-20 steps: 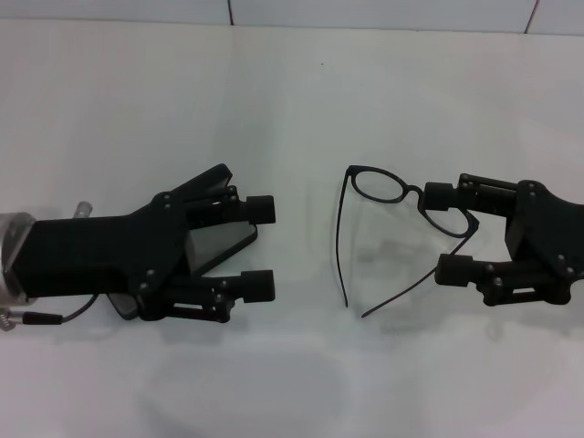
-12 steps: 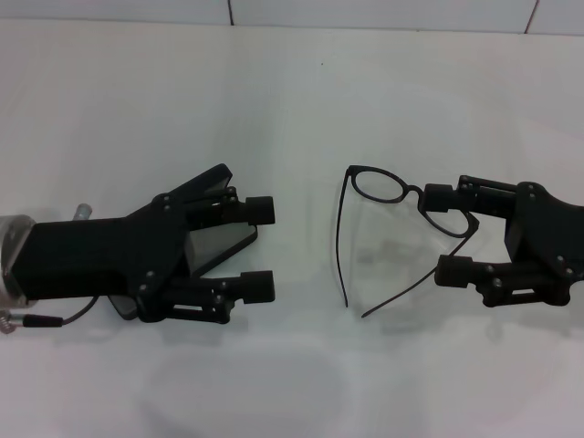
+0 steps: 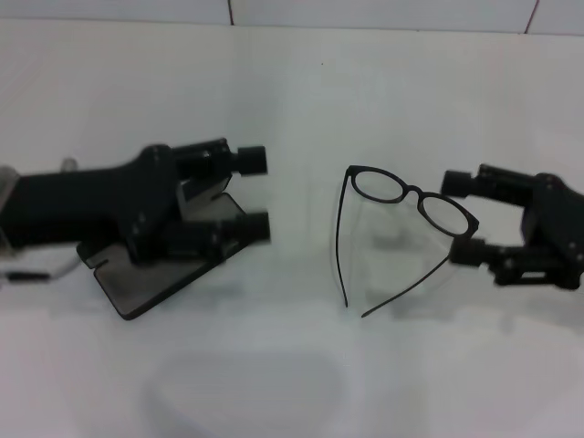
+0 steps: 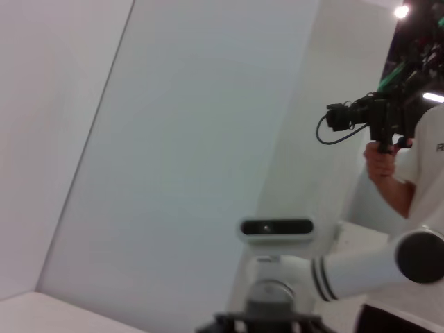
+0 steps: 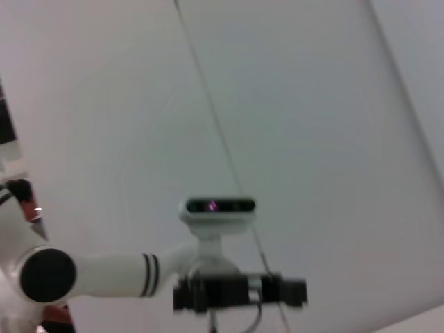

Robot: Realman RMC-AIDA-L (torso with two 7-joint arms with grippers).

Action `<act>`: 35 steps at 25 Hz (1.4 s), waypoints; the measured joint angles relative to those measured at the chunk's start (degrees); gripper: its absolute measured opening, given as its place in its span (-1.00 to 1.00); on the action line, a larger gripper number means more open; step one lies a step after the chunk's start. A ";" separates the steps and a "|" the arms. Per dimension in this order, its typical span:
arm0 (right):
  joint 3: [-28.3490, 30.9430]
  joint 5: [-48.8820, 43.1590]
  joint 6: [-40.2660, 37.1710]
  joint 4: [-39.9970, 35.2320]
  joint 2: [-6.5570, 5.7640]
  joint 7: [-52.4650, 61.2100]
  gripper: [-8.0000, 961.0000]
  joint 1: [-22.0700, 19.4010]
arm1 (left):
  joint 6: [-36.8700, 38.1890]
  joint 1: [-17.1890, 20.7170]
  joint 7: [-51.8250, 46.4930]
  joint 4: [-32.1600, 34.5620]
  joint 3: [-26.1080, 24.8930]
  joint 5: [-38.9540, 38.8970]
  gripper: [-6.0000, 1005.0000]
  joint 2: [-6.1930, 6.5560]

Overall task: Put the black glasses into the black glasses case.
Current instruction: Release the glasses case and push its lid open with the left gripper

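I expect the black glasses case [image 3: 151,277] to stay open when I move it, because it lies open with its lid tipped back at the hinge edge [image 3: 93,263].
The black glasses [image 3: 412,192] stand on the white table [image 3: 292,82] right of centre, temple arms unfolded toward the front. My right gripper [image 3: 463,217] is open, with one finger on either side of the outer end of the glasses' right lens; I cannot tell whether it touches. The black glasses case [image 3: 151,281] lies open at the left, grey lining up. My left gripper [image 3: 254,192] is open and empty, raised over the case's far edge. Neither wrist view shows the glasses or the case.
The table's far edge meets a white wall [image 3: 365,11]. The left wrist view shows a person holding a black handheld device [image 4: 378,118] beyond the robot's white arm.
My left gripper has moved back and up, uncovering the open case. My right gripper has drawn slightly to the right, so its fingers overlap the glasses less. The glasses have not moved.
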 joint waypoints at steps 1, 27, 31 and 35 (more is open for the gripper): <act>0.93 0.02 0.13 -0.11 -0.14 0.01 0.82 -0.43 | -0.62 0.02 -3.69 3.25 -0.72 0.35 0.73 -0.04; 23.47 0.43 -10.50 1.30 -0.32 -1.04 0.82 -9.25 | -20.03 -0.76 -50.58 50.23 22.90 59.41 0.57 -3.79; 23.38 0.34 -10.34 2.12 -0.46 -1.59 0.82 -8.97 | -21.36 -0.79 -51.64 48.98 24.74 62.04 0.57 -3.77; 23.23 0.23 -10.22 2.26 -0.42 -1.89 0.82 -8.84 | -22.88 -1.15 -51.81 46.85 26.70 64.42 0.48 -3.81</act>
